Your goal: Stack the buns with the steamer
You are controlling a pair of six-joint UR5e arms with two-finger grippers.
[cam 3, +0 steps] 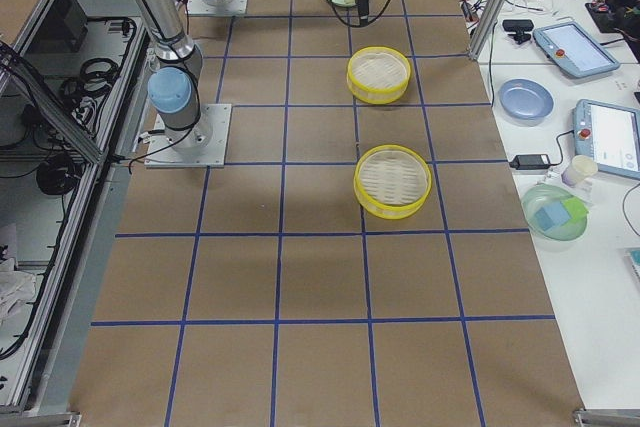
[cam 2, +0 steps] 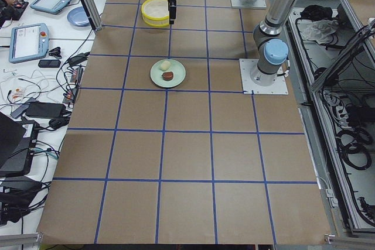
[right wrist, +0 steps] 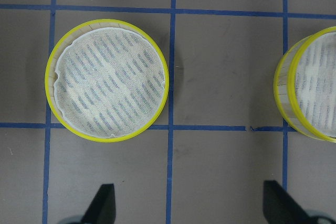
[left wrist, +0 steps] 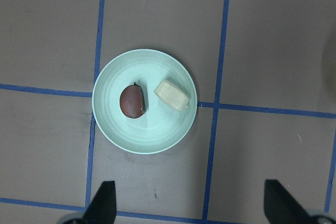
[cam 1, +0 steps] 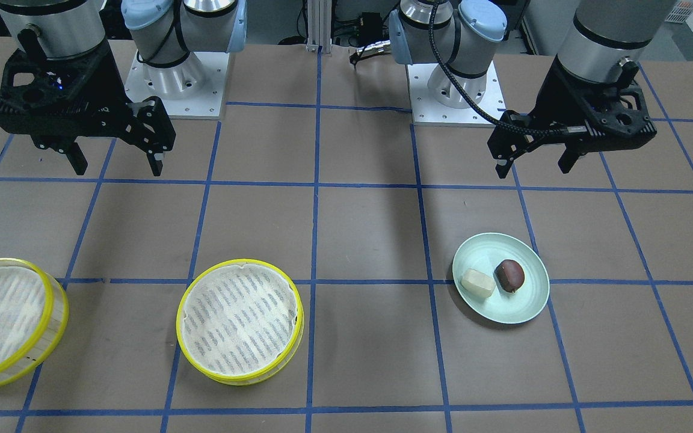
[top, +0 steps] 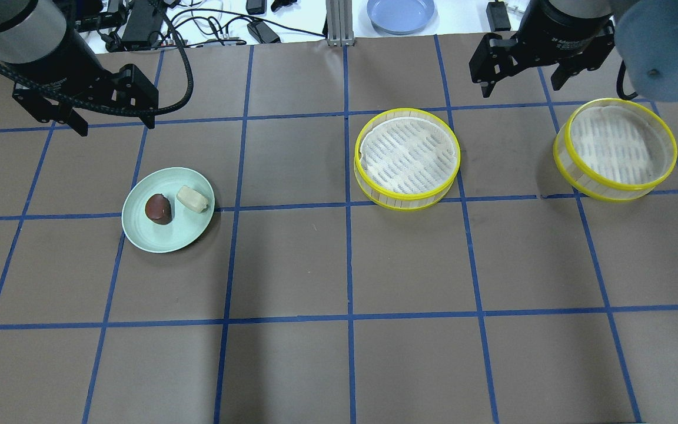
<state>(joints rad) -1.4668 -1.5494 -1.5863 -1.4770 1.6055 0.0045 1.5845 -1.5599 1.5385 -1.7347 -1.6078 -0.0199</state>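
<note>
I expect the dark reddish-brown bun point(cam 1: 510, 275) to squeeze in at its middle and bulge out at its ends when I carry it, because it has plump, rounded sides point(cam 1: 520, 274).
The cream bun point(cam 1: 478, 282) and the dark reddish-brown bun point(cam 1: 510, 275) lie side by side on a mint-green plate point(cam 1: 524, 310). In the left wrist view the cream bun point(left wrist: 171, 95) is right of the brown one point(left wrist: 132, 100). My left gripper point(cam 1: 534, 168) is open and empty, raised above the table behind the plate. One steamer tray point(top: 406, 154) sits near the table's middle, the other point(top: 615, 147) at the far right; both are empty. My right gripper point(top: 520, 88) is open and empty, hovering between the two trays point(right wrist: 107, 90) point(right wrist: 315, 87).
Brown table with a blue tape grid. The two arm bases point(cam 1: 178, 78) point(cam 1: 455, 84) stand at the robot side. A blue plate point(top: 401, 12) and cables lie beyond the far edge. Side benches hold tablets and bowls.
</note>
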